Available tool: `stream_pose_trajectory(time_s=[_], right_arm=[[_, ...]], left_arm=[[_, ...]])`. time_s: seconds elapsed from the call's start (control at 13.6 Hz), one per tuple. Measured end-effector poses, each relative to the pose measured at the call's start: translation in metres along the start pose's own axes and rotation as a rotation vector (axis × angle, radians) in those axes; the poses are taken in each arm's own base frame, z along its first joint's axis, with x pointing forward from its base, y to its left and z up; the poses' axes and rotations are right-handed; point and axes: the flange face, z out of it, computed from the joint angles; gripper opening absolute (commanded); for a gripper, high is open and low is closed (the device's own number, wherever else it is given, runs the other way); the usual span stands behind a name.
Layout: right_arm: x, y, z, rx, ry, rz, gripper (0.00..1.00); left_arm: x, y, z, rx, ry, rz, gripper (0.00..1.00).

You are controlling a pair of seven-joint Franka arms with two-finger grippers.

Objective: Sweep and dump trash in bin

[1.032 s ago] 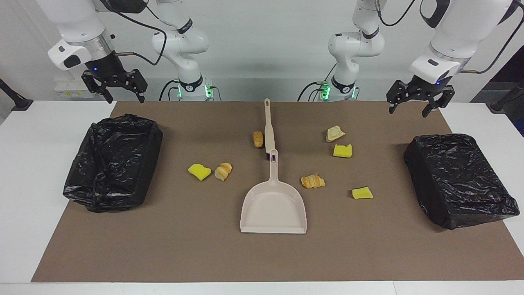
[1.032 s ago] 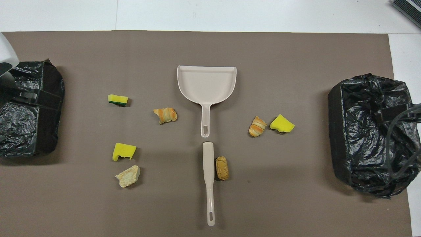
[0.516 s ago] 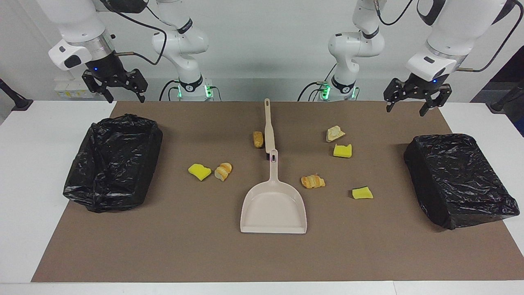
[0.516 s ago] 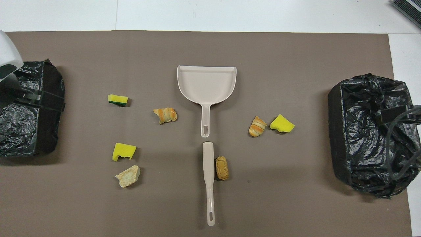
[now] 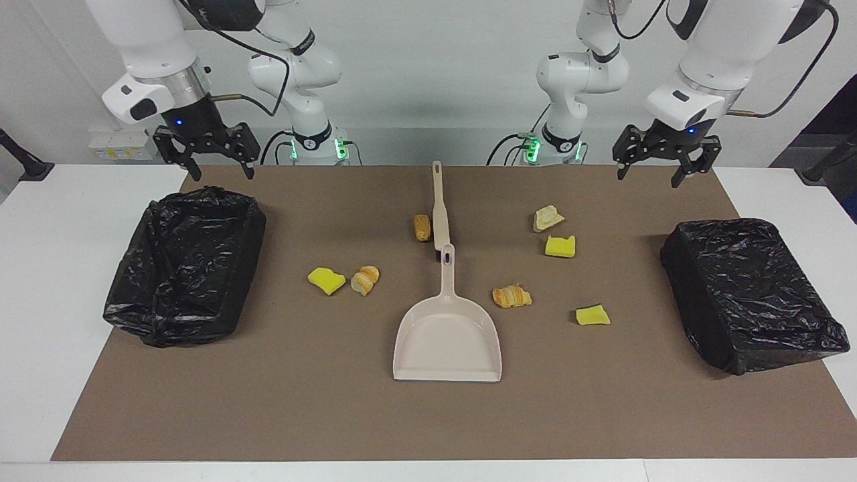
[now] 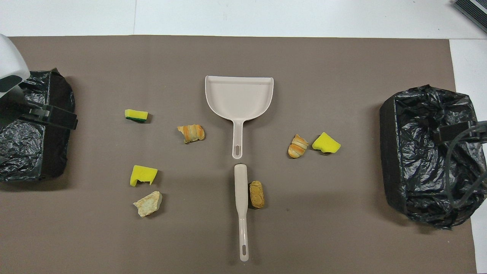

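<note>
I should keep moving my open right gripper toward the handle (image 6: 237,139) until its fingers straddle it, as the dustpan's handle (image 6: 237,132) lies clear of the trash.
Several pieces of trash lie scattered on the brown mat: yellow sponge wedges (image 5: 326,280) (image 5: 560,246) (image 5: 592,315) and bread-like chunks (image 5: 365,279) (image 5: 422,227) (image 5: 511,296) (image 5: 548,217). A beige dustpan (image 5: 447,335) (image 6: 239,95) lies mid-mat, handle toward the robots. In line with it, nearer the robots, lies a beige brush (image 5: 440,207) (image 6: 241,205). Black-lined bins (image 5: 184,264) (image 5: 750,294) stand at the two ends. My right gripper (image 5: 224,175) hangs open over the mat's edge near its bin. My left gripper (image 5: 647,179) hangs open at the other end. Both are empty.
The brown mat (image 6: 342,228) covers most of the white table (image 5: 53,301). One bread chunk (image 6: 257,194) lies right against the brush. A dark object (image 6: 471,9) sits at a table corner farthest from the robots.
Both grippers have drifted inward toward the table's middle, the right one more than the left. Nothing on the mat has moved.
</note>
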Motion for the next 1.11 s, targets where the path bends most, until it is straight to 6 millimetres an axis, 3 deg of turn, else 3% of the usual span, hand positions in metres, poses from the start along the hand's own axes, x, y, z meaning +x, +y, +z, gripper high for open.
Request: stream_pose_trajectory(time_s=[0.22, 0.37, 0.66, 0.88, 1.11], right_arm=[[0.024, -0.063, 0.038, 0.018, 0.012, 0.029, 1.00], [0.045, -0.099, 0.074, 0.041, 0.021, 0.075, 1.00], [0.075, -0.181, 0.132, 0.122, 0.033, 0.187, 1.00], [0.078, -0.226, 0.161, 0.158, 0.016, 0.214, 1.00], [0.060, -0.284, 0.202, 0.156, -0.043, 0.233, 1.00]], left_arm=[[-0.031, 0.067, 0.019, 0.017, -0.031, 0.010, 1.00], [-0.069, 0.125, 0.042, 0.015, -0.033, 0.006, 1.00], [-0.120, 0.206, 0.082, 0.038, -0.055, -0.018, 1.00], [-0.145, 0.252, 0.107, 0.018, -0.076, -0.017, 1.00], [-0.164, 0.292, 0.145, 0.001, -0.049, -0.026, 1.00]])
